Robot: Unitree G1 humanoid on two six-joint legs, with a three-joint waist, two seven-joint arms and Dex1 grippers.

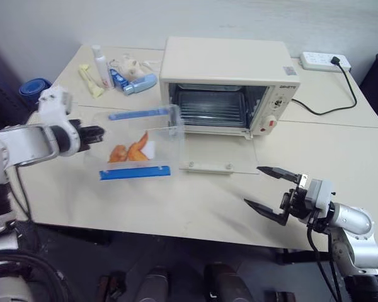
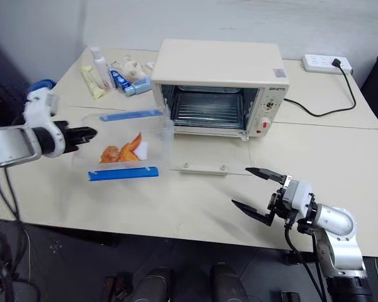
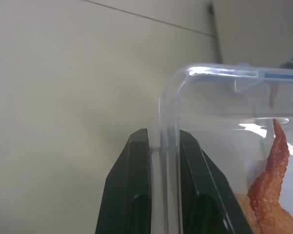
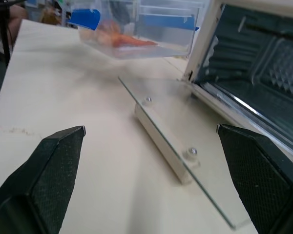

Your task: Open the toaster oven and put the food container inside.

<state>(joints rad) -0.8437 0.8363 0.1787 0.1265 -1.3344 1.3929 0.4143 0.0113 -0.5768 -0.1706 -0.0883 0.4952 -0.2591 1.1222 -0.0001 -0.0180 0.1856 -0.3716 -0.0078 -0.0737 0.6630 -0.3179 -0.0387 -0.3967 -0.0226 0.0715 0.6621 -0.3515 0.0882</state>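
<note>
The glass door lies flat and empty beside the food container [image 1: 133,143], so the robot's left gripper should keep carrying the container until it rests on the door [image 1: 218,153], then let go.
The cream-white toaster oven [image 1: 227,69] stands at the back of the table with its glass door [image 1: 217,154] dropped flat and the rack inside showing. The clear food container [image 1: 138,143], with blue clip strips and orange food pieces, hangs tilted above the table just left of the open door. My left gripper [image 1: 98,134] holds it by its left wall; in the left wrist view the two black fingers [image 3: 136,195] pinch the clear rim [image 3: 168,122]. My right gripper [image 1: 271,194] stands open and holds nothing, low over the table in front of the door, right of its handle [image 4: 161,141].
A white bottle [image 1: 102,65], tubes and small packets lie at the back left of the table. A white power strip [image 1: 326,60] with a black cord [image 1: 343,94] sits at the back right. The table's front edge [image 1: 176,228] runs just below my right gripper.
</note>
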